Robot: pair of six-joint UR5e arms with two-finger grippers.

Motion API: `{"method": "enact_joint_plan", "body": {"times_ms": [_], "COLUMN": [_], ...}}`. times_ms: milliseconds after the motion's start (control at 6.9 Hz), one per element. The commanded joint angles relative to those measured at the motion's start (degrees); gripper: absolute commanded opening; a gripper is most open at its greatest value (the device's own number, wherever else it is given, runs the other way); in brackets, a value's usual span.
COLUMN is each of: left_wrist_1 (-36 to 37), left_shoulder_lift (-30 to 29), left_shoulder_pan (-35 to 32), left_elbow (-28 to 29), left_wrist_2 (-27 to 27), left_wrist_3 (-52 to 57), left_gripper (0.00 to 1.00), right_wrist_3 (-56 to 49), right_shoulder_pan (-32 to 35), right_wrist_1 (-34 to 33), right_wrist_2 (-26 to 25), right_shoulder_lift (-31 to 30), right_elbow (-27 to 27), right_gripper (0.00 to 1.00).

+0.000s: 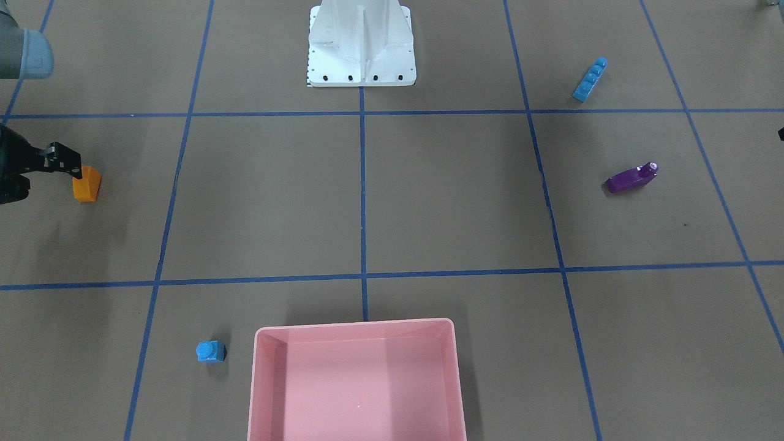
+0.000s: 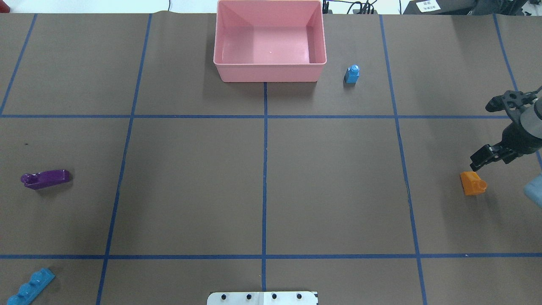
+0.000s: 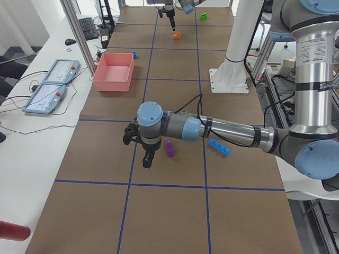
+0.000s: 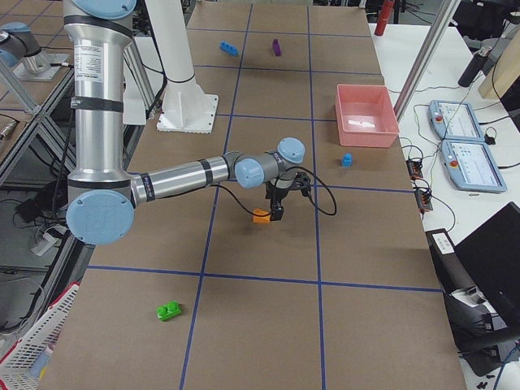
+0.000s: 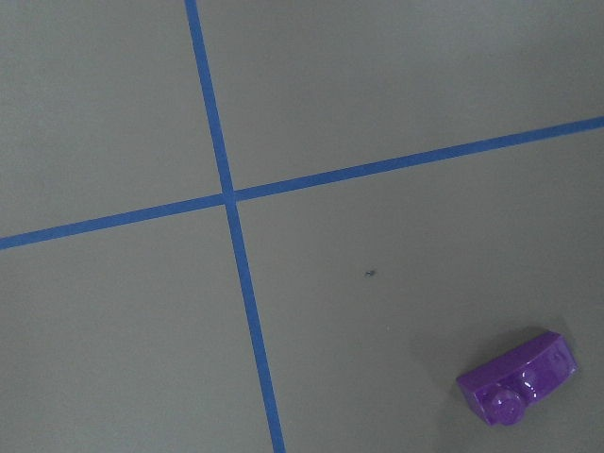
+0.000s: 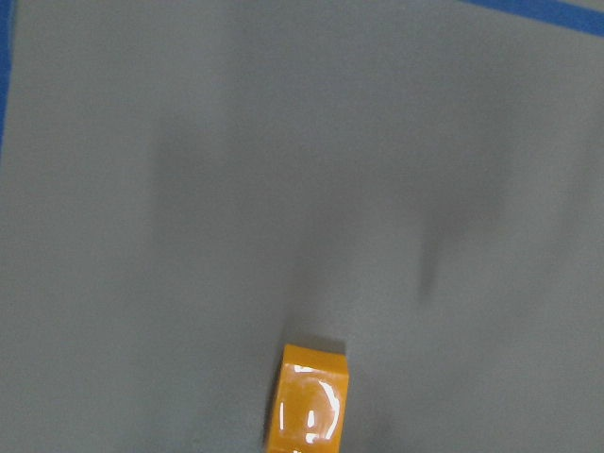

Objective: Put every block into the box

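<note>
The orange sloped block stands clear, and its narrow width lines up with my right gripper's fingers, so I should keep moving down until the fingers straddle its sides (image 6: 310,406).
The pink box (image 2: 271,73) stands empty at the near middle of the table in the front view (image 1: 355,328). My right gripper (image 2: 482,134) is open, just beside and above the orange sloped block (image 2: 473,183) (image 1: 86,184) (image 6: 309,401), not touching it. The small blue cube (image 2: 352,74) stands right of the box. The purple block (image 2: 45,178) (image 5: 520,377) and the long blue block (image 2: 29,288) lie at the left. The green block (image 4: 169,309) lies far out on my right. My left gripper (image 3: 144,153) hovers next to the purple block; I cannot tell whether it is open.
The white base plate (image 2: 262,298) sits at the near middle edge. Blue tape lines (image 2: 264,169) divide the brown table into squares. Control pendants (image 3: 53,87) lie on a side desk beyond the box.
</note>
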Motion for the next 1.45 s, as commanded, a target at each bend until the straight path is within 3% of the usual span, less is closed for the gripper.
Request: {"method": "enact_joint_plan", "body": {"times_ms": [0,580,725,870,1015,1305], "left_wrist_1": [-0.1,-0.3,-0.3,-0.3,-0.3,-0.3], "left_shoulder_lift": [0.1,0.0,0.0,0.0,0.0,-0.3], "left_shoulder_pan": [0.0,0.0,0.0,0.0,0.0,0.0], "left_elbow": [0.0,0.1,0.1,0.0,-0.1,-0.8], "left_wrist_2": [-0.1,-0.1,-0.1,-0.2,-0.3,-0.4], "left_wrist_3": [0.0,0.0,0.0,0.0,-0.1,-0.5], "left_gripper": [1.00,1.00,1.00,1.00,1.00,1.00], "right_wrist_3": [1.5,1.4,1.6,1.5,1.5,1.5], "right_shoulder_pan": [-3.3,-6.3,-6.3,-6.3,-6.2,-5.9], "right_wrist_1": [-0.1,-0.1,-0.1,-0.1,-0.1,-0.1], "right_wrist_2": [-1.2,-0.9,-0.8,-0.7,-0.5,-0.1], "right_shoulder_lift": [0.1,0.3,0.2,0.3,0.2,-0.4], "right_elbow": [-0.9,-3.7,-3.6,-3.5,-3.2,-1.6], "right_gripper": [1.00,0.99,0.82,0.34,0.00,0.00]}}
